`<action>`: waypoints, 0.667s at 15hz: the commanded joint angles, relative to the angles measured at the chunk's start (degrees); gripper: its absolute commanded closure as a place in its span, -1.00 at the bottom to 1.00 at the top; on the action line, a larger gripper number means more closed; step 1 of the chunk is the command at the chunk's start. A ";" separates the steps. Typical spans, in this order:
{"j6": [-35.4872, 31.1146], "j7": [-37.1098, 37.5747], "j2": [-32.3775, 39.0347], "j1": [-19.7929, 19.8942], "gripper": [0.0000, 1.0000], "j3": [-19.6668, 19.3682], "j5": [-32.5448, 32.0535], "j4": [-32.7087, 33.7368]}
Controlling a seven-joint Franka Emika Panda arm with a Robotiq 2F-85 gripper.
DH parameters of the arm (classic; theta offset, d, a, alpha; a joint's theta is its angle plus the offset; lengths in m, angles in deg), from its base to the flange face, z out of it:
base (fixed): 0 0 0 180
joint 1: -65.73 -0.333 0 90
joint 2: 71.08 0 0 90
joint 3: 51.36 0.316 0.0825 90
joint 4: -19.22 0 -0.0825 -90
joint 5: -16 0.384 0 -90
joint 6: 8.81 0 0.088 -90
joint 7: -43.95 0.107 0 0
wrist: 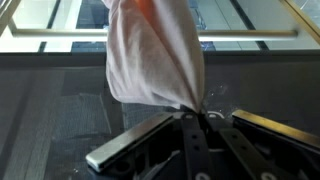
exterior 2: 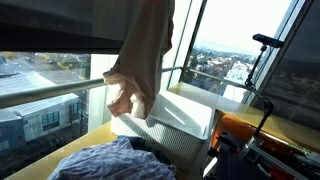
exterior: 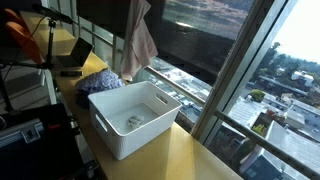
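Observation:
The pink cloth's lower end [exterior 2: 128,100] hangs toward the window, off the bin's opening. My gripper should move back over the middle of the white bin [exterior: 136,110] before opening.
My gripper [wrist: 198,112] is shut on a pale pink cloth [wrist: 155,55] and holds it high, so the cloth hangs down from the jaws. In both exterior views the cloth [exterior: 137,42] [exterior 2: 145,60] dangles in front of the window, behind a white plastic bin [exterior: 135,118] in exterior view 1 and in front of it in exterior view 2. The bin [exterior 2: 185,125] holds a small crumpled grey item [exterior: 134,122]. A blue-grey heap of clothes [exterior: 100,82] lies on the wooden counter beside the bin, also seen in an exterior view [exterior 2: 115,160]. The gripper body is hidden in both exterior views.
The wooden counter [exterior: 190,155] runs along a large window with metal rails [exterior 2: 60,92]. An open laptop [exterior: 70,55] stands behind the clothes heap. An orange item [exterior 2: 245,135] and camera stands sit at the counter's far end.

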 commanded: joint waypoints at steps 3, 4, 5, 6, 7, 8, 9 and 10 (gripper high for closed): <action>2.94 -1.28 -3.70 2.14 0.98 -1.90 0.60 1.48; 1.97 -0.82 -3.88 2.72 0.98 -2.27 -0.11 -0.63; 0.29 -0.59 -4.00 3.68 0.98 -2.98 -1.05 -4.05; -0.40 -1.21 -3.87 4.36 0.98 -3.83 -0.58 -7.00; -0.54 -0.56 -3.71 5.27 0.98 -4.38 -1.37 -9.36; -0.91 -0.67 -3.56 6.19 0.98 -5.28 -1.44 -11.95; -2.46 -1.32 -3.46 7.04 0.98 -6.35 -0.94 -15.05; -3.54 -1.32 -3.01 7.78 0.98 -7.06 -0.96 -17.11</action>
